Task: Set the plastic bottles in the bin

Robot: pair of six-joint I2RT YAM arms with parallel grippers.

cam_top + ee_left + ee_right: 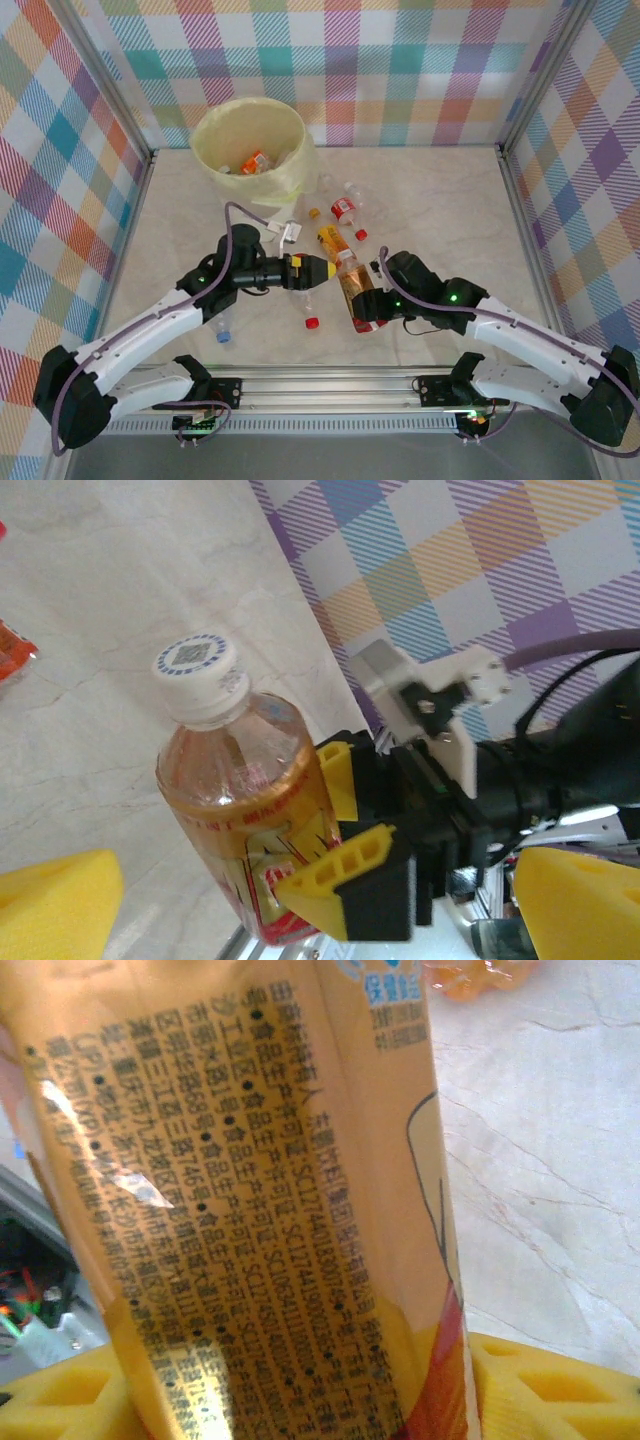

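Note:
The amber bottle is in my right gripper and the bin is on my left gripper's side [253,150], so my left gripper should take the bottle [351,273] below its white cap.
An amber plastic bottle [349,283] with a white cap and a red-and-yellow label is held above the table, with my right gripper [364,312] shut on its lower half. The right wrist view has its printed label [250,1210] pressed between my yellow fingers [560,1390]. My left gripper [318,269] is open just left of the bottle's cap, apart from it. In the left wrist view the same bottle [235,780] sits ahead of my spread pads [50,900], clamped by the right gripper [340,830]. The pale-yellow bin [212,150] stands at the back left with bottles [255,160] inside.
A loose red-labelled bottle and an orange wrapper lie between the bin and the grippers. A clear bottle with a blue cap [222,330] lies under the left arm. A red cap [312,322] sits near the front. Checked walls enclose the table.

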